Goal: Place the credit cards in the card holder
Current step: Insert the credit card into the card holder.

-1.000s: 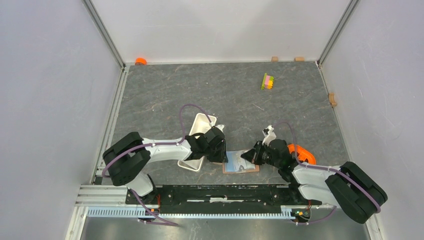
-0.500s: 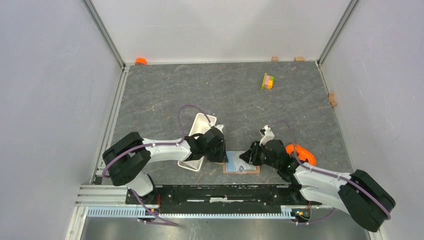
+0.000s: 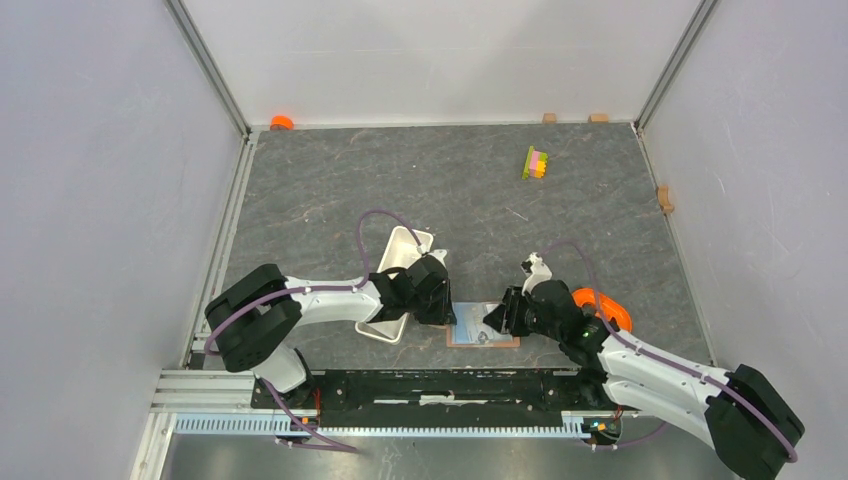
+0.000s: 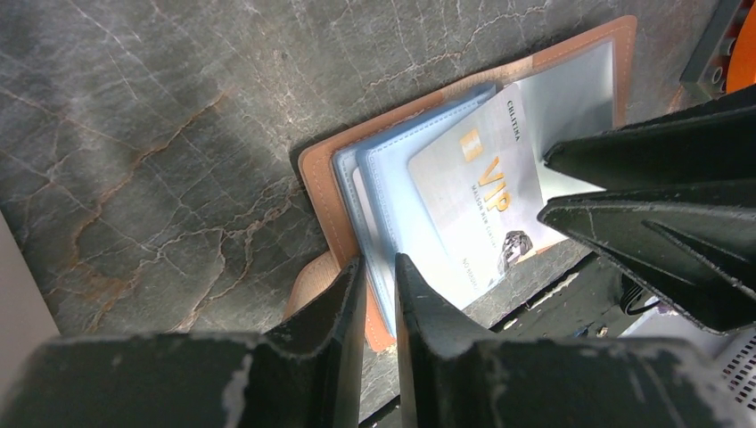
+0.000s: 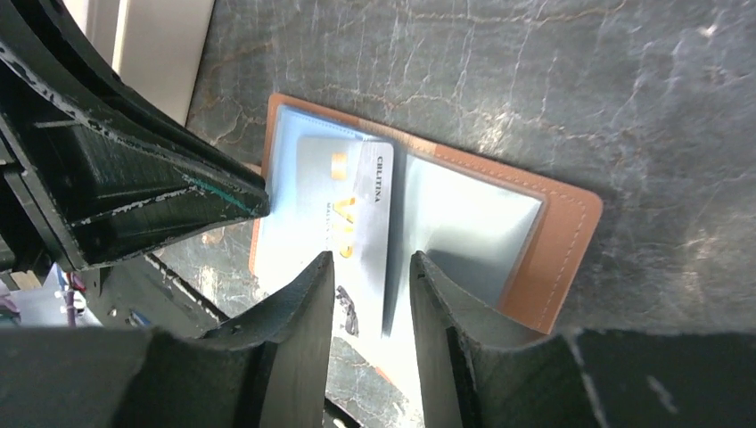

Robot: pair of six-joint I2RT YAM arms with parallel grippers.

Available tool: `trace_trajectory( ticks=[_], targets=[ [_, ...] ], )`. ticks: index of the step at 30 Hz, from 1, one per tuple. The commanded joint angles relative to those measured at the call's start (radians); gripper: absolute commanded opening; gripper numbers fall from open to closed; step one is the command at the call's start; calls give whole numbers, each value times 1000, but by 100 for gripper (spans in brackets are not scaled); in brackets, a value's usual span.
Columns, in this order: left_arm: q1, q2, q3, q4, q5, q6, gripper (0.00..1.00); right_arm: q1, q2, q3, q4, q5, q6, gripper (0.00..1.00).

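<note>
My left gripper has the blue sleeves' edge (image 4: 378,239) in its fingers while the brown strap (image 4: 310,282) lies beside them, so next I open, take the strap and fold the cover over.
The card holder (image 3: 484,338) lies open on the table near the front edge, a brown wallet with pale blue sleeves (image 4: 321,192). A pale credit card (image 4: 481,205) printed "VIP" lies in its left sleeve, partly sticking out toward the wallet's right half; it also shows in the right wrist view (image 5: 352,214). My left gripper (image 4: 379,263) is shut on the wallet's left edge, with brown cover and blue sleeve between the fingers. My right gripper (image 5: 373,259) is open just above the card, its fingers either side of the card's long edge. No other cards are in view.
A long white tray (image 3: 405,245) lies under my left arm. An orange object (image 3: 605,308) sits by my right arm. A coloured block stack (image 3: 536,162) lies at the back right, and small wooden blocks (image 3: 549,118) line the walls.
My right arm's elbow has swung out to the lower right while its gripper stayed at the wallet's right side. The left arm and the wallet have not moved.
</note>
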State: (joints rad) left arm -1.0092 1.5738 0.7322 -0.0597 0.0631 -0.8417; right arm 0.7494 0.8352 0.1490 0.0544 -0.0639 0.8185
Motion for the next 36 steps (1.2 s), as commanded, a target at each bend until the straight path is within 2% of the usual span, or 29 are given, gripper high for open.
trace_trajectory(
  ticks=[1,11,19,23,26,28,30,32,36],
  targets=[
    [-2,-10,-9,33,9,-27,24,23,11,-4,27,-50,58,40],
    [-1,-11,-5,38,15,-28,23,105,79,39,94,-36,88,37],
    [-1,-15,-5,46,30,-31,21,180,165,116,86,31,67,37],
    [-3,-20,-12,55,47,-37,21,188,178,158,44,58,41,40],
    [-3,-47,-12,54,41,-36,22,188,146,180,-5,103,22,48],
    [-1,-73,-1,33,38,-31,27,188,115,189,-31,117,15,53],
    [-2,-108,25,-10,23,-9,36,187,85,202,-64,138,4,56],
    [0,-148,57,-66,-3,15,45,185,66,232,-140,179,-24,62],
    [6,-215,96,-167,-57,49,56,160,52,294,-259,236,-96,71]
  ],
)
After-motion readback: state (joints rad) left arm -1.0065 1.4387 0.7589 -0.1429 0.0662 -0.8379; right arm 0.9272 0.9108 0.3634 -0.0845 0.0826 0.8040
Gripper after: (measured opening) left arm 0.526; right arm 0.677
